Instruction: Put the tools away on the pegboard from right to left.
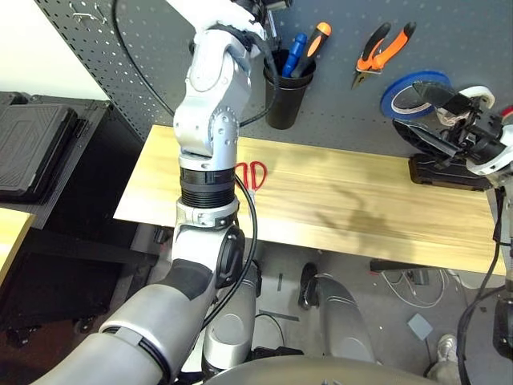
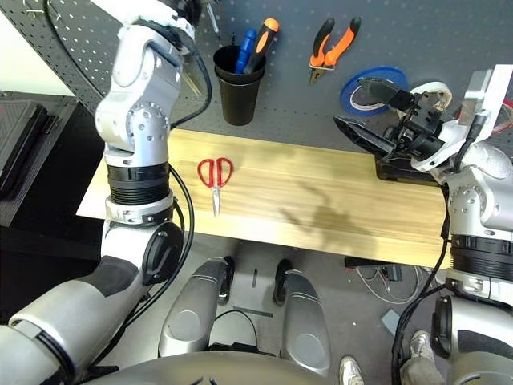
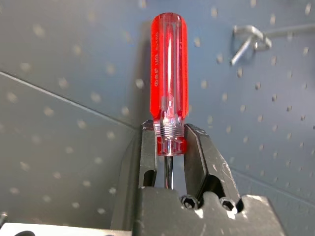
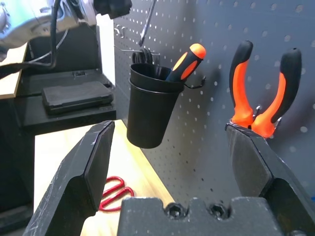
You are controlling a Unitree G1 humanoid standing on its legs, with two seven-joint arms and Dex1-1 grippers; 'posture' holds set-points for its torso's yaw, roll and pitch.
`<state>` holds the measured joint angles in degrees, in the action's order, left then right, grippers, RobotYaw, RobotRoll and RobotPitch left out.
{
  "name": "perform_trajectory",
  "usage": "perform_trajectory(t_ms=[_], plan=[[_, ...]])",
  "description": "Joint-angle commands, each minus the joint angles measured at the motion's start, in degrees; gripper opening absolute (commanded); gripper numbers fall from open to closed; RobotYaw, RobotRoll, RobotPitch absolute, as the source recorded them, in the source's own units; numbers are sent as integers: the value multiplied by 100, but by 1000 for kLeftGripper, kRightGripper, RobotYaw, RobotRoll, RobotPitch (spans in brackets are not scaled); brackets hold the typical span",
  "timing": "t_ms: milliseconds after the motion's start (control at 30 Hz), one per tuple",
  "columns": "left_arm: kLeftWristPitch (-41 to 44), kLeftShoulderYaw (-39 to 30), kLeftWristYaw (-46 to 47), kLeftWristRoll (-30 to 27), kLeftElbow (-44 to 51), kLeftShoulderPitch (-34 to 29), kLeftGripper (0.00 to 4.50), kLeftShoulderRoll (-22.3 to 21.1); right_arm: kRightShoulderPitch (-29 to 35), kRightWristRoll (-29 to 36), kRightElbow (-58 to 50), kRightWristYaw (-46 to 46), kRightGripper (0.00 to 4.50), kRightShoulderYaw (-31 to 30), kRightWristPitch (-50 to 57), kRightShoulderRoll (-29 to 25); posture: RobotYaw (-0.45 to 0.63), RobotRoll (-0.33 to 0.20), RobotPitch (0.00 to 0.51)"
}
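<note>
The red-handled screwdriver's shaft (image 4: 146, 27) is pointing down toward the black cup's opening (image 4: 155, 73). My left gripper should move the screwdriver down next until its shaft is inside, and then let go.
My left gripper (image 3: 170, 132) is shut on the slim red-handled screwdriver (image 3: 168, 73), holding it by the neck of its clear red handle, close in front of the pegboard (image 1: 337, 112), up high by the black cup (image 1: 286, 92). A wire hook (image 3: 248, 39) sits on the board nearby. The orange-and-black pliers (image 1: 383, 50) hang on the pegboard to the right of the cup. The red-handled scissors (image 2: 216, 172) lie flat on the wooden table (image 1: 345, 196) below the cup. My right gripper (image 2: 365, 108) stands wide open and holds nothing, at the right, in front of the tape rolls.
The cup holds an orange-and-black screwdriver (image 4: 184, 61) and a blue-handled tool (image 1: 294, 52). A blue tape roll (image 1: 413, 88) and a white one (image 2: 429, 88) hang at the right. A black block (image 1: 449, 170) sits on the table's right end. A black case (image 1: 32, 148) lies left.
</note>
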<state>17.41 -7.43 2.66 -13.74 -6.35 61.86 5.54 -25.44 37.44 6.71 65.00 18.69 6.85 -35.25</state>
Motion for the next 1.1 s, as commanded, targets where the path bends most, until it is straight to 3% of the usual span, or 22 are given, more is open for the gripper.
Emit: perform_trajectory(t_ms=[33, 433, 533, 767, 900, 1100], plan=[[-298, 185, -93, 170, -291, -122, 816, -9, 32, -52, -107, -43, 4500, -35, -107, 41, 179, 0, 189], [-754, 584, -278, 611, -679, -564, 816, -98, 9, -176, -41, -142, 4500, -111, -301, 188, 178, 0, 195], [-722, 617, -336, 609, -614, -599, 1770, -96, 3, -212, -5, -142, 4500, -141, -352, 221, 178, 0, 195], [-588, 601, -414, 518, -333, -593, 4476, -93, 18, -253, 77, -94, 4500, -197, -446, 279, 188, 0, 192], [-518, 585, -415, 508, -121, -588, 4476, -114, 32, -264, 111, -72, 4500, -239, -491, 307, 193, 0, 193], [50, 568, -389, 557, 1131, -965, 4476, -471, 175, -238, -7, -11, 4500, -401, -330, 379, 208, 0, 198]])
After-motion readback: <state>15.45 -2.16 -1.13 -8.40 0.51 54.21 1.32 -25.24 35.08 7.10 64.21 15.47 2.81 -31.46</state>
